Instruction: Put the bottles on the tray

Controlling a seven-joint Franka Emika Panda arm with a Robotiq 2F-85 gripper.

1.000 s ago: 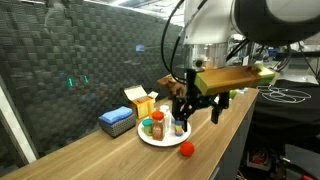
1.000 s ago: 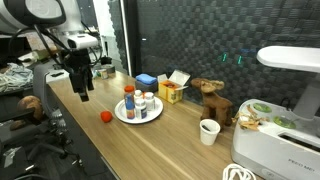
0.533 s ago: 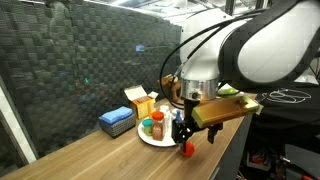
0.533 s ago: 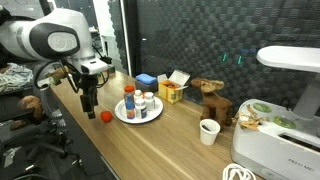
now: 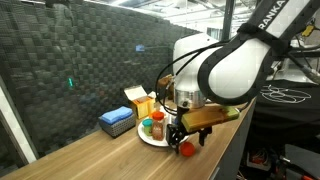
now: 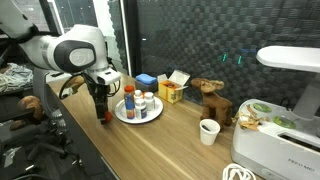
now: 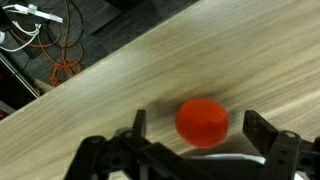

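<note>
My gripper is to close around the red ball (image 7: 203, 122) because it lies just outside the tray's rim. It should then lift the ball over the tray's rim and put it among the bottles (image 6: 139, 107).
Several bottles stand on the round white tray (image 5: 160, 143) (image 6: 138, 121): an orange one (image 5: 157, 125), a green one with a teal cap (image 5: 147, 127), an orange-capped one (image 6: 129, 102) and a white jar (image 6: 148, 103). My gripper (image 5: 185, 142) (image 6: 103, 112) hangs low over the table just beside the tray, at the table's front edge. In the wrist view my gripper (image 7: 200, 126) is open, and a small red ball (image 7: 202, 121) lies on the wood between the two fingers, touching neither. No bottle is held in the jaws.
A dark basket with a blue cloth on top and a yellow box (image 5: 143, 100) (image 6: 172, 92) stand behind the tray by the dark mesh wall. Further along the table are a brown toy figure (image 6: 212, 98), a white cup (image 6: 208, 131) and a white appliance (image 6: 280, 140).
The arm has swung in and come down from above the tray's side to the red ball near the table's edge. The jaws stayed open throughout.
</note>
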